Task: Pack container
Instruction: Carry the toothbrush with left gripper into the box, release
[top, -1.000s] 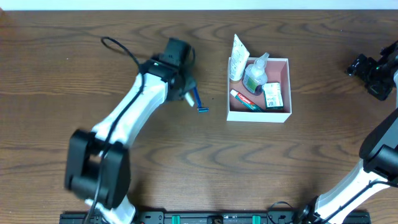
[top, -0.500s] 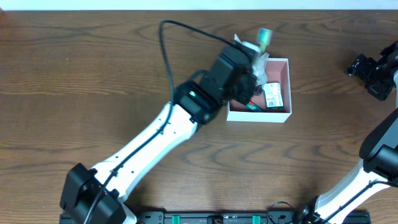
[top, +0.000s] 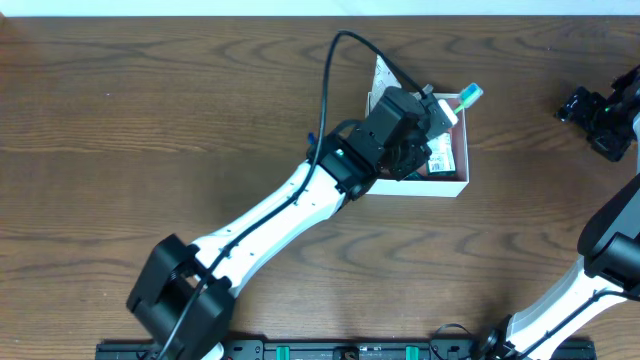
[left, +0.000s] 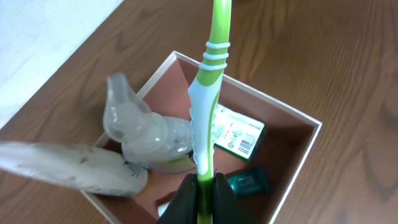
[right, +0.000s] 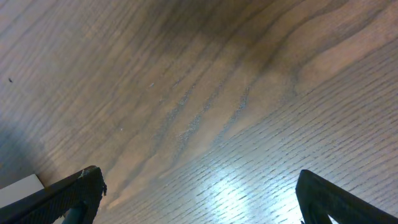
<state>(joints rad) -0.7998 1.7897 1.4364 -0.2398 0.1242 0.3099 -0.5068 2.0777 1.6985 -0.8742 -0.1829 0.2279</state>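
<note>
The green-and-white toothbrush (top: 468, 96) is in my left gripper above the container, and the container's pink bottom is free beside the soap packet (top: 459, 138). I should now lower until the toothbrush's handle is inside, then let go.
The container (top: 456, 186), a shallow white-walled box with a pink inside, stands right of the table's centre. My left gripper (top: 436, 113) hovers over it, shut on the handle of a green-and-white toothbrush (top: 467, 97) whose head points past the box's back right corner. In the left wrist view the toothbrush (left: 209, 93) rises from my shut left gripper (left: 203, 188) above the container (left: 309, 158). Inside lie a clear bottle (left: 148, 134), a white tube (left: 68, 167), a green-and-white soap packet (left: 240, 134) and a toothpaste tube (left: 249, 182). My right gripper (top: 598, 112) stands open at the far right.
A bit of a blue razor (top: 311, 137) shows on the wood just left of the left arm. In the right wrist view the wide-apart fingertips (right: 84, 186) frame only bare wooden table (right: 205, 112). The table's back edge runs well behind the container.
The left arm has swung right from beside the razor to over the container, carrying the toothbrush, whose head now points to the back right. The right arm has not moved.
</note>
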